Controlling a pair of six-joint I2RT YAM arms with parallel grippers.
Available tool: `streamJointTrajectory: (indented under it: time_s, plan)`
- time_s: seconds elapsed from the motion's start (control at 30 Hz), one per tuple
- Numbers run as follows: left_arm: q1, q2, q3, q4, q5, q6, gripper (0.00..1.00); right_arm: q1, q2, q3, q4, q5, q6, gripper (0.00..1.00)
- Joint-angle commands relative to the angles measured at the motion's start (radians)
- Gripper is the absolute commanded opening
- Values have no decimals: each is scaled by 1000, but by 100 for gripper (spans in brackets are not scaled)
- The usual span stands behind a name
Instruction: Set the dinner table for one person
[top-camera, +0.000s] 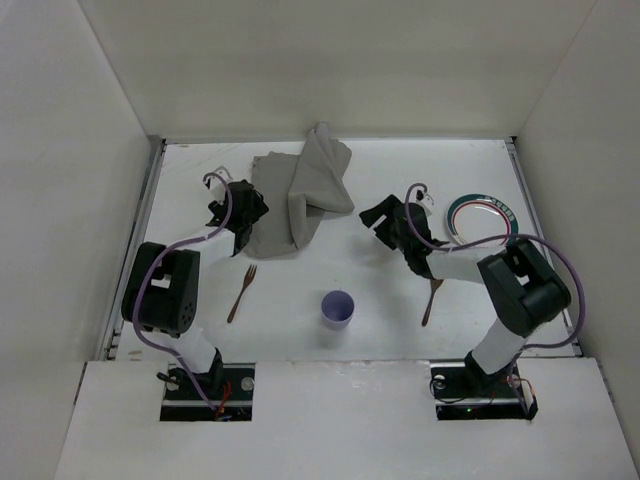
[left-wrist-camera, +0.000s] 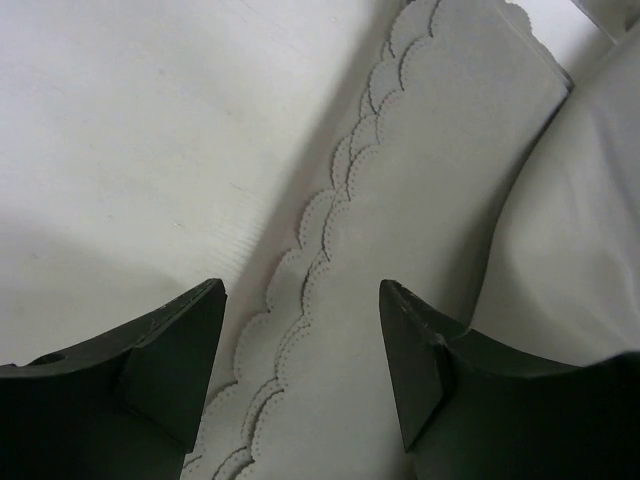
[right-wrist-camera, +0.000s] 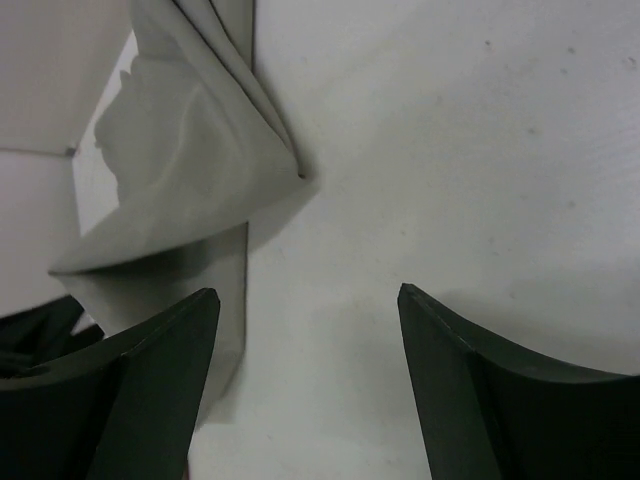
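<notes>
The mat lies folded over itself (top-camera: 318, 188) and its scalloped edge is loose. My left gripper should pinch that edge (left-wrist-camera: 290, 310) first, and then my right gripper should pull the mat's fold open.
The white dinner table (top-camera: 190, 185) carries a crumpled grey cloth mat (top-camera: 305, 195) at the back centre, folded over itself. My left gripper (top-camera: 248, 203) is at the mat's left edge. In the left wrist view it (left-wrist-camera: 300, 345) is open, with the mat's scalloped edge (left-wrist-camera: 400, 200) lying beneath the gap and nothing pinched. My right gripper (top-camera: 376, 218) stands to the right of the mat. It (right-wrist-camera: 308, 335) is open over bare tabletop, and a mat fold (right-wrist-camera: 180, 170) is up and to the left of its fingers.
A white plate with a coloured rim (top-camera: 482, 218) lies at the right, behind the right arm. A brown fork (top-camera: 242, 290) lies front left and another brown utensil (top-camera: 432, 300) front right. A purple cup (top-camera: 337, 308) stands front centre. White walls enclose the table.
</notes>
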Motion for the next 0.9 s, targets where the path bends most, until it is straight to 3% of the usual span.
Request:
streamJointTrajectory:
  time_s: [0.0, 0.1, 0.53, 0.87]
  plan:
    - [3, 26, 41, -21, -34, -6, 60, -24, 76, 106, 30, -33, 133, 76]
    - [0, 60, 44, -22, -36, 3, 60, -29, 135, 166, -18, -32, 221, 70]
    - [13, 111, 44, -11, -31, 2, 59, -15, 303, 460, -251, -6, 354, 69]
    - [40, 148, 58, -4, 19, -20, 54, 23, 336, 464, -305, 26, 392, 63]
